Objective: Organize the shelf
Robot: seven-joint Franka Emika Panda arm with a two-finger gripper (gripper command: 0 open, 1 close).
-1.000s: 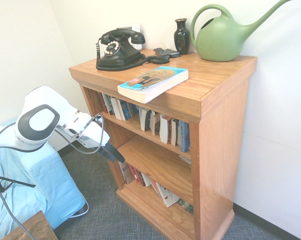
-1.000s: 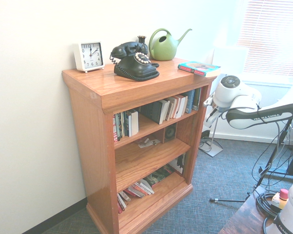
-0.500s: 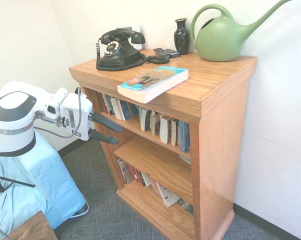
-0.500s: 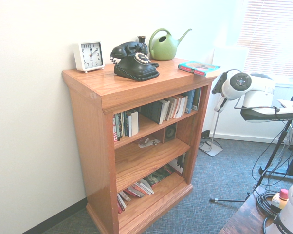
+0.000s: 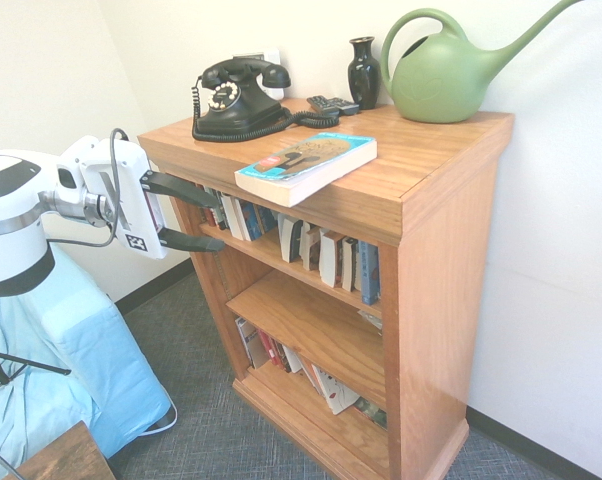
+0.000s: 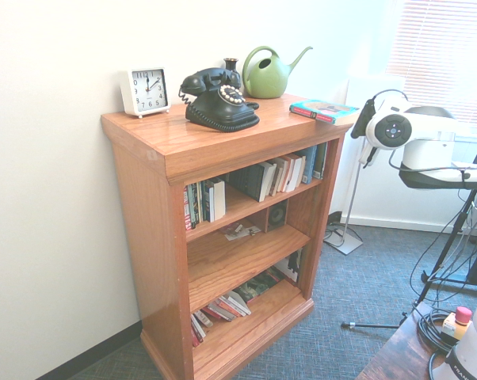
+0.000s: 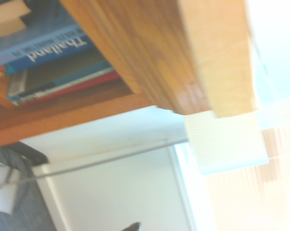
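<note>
I see pale page edges (image 5: pixel 331 179) along the light blue paperback's near sides (image 5: pixel 306 157), so I should expect its printed spine to be hidden on the side toward the telephone.
The shelf (image 5: pixel 421 180) is an orange-brown wooden bookcase with three tiers, also seen from its other side (image 6: pixel 167 150). A light blue paperback (image 5: pixel 306 165) lies flat on its top board, overhanging the front edge (image 6: pixel 323 111). My gripper (image 5: pixel 221 222) is open and empty, fingers pointing at the top tier's end beside the side panel, level with the upright books (image 5: pixel 321 250). In the second exterior view the gripper (image 6: pixel 366 137) hangs just off the shelf's corner. The wrist view shows the top board's corner (image 7: pixel 183 57) and a book printed "Thailand" (image 7: pixel 44 50).
On top stand a black rotary telephone (image 5: pixel 236 98), a dark vase (image 5: pixel 363 72), a green watering can (image 5: pixel 446 75), a remote (image 5: pixel 333 104) and a white clock (image 6: pixel 144 90). Books lean on the bottom tier (image 5: pixel 301 370). A blue-covered object (image 5: pixel 71 360) sits below the arm.
The arm has swung upward and the gripper has risen from the middle tier's height to the top tier's height, close to the shelf's corner. Nothing on the shelf has moved.
</note>
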